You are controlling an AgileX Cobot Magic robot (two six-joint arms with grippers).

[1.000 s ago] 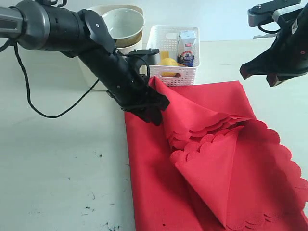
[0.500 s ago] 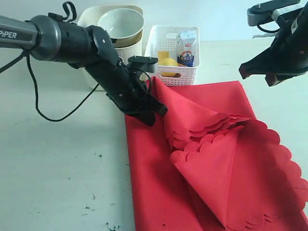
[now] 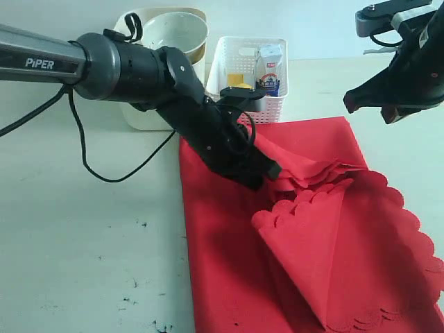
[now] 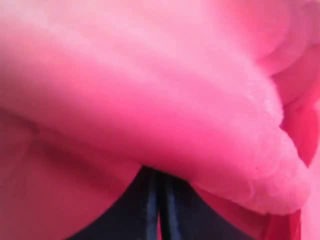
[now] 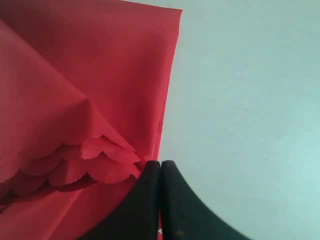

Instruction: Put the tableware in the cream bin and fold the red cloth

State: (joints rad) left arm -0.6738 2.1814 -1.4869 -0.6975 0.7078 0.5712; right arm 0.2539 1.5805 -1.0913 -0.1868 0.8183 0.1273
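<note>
Next, my left gripper moves back to the cloth's straight edge (image 3: 194, 243) while my right gripper spreads out the heap of cloth, because the red cloth's scalloped edge is bunched up at its middle (image 3: 304, 195).
The red cloth (image 3: 229, 270) lies spread on the table, partly folded, with its scalloped edge bunched in the middle. My left gripper (image 3: 267, 179) is low over the cloth's back left part and shut empty, with its tips tucked under a fold of it. In the left wrist view the cloth (image 4: 150, 75) drapes over the closed jaws (image 4: 159, 200). My right gripper (image 3: 368, 104) hangs shut and empty above the cloth's far right corner (image 5: 75, 75), with its jaws (image 5: 160, 170) pressed together. The cream bin (image 3: 149, 121) stands at the back left with the white bowl (image 3: 173, 31) sitting in it.
A white perforated basket (image 3: 239, 52) beside the bin holds a milk carton (image 3: 269, 69) and a yellow item. The left arm reaches across in front of both containers. Bare table (image 3: 83, 243) lies left of the cloth, with dark specks near the front.
The left gripper, already shut, pressed against the cloth's raised fold near the basket and moved right toward the cloth's middle, pushing the fold along. The right gripper stayed put.
</note>
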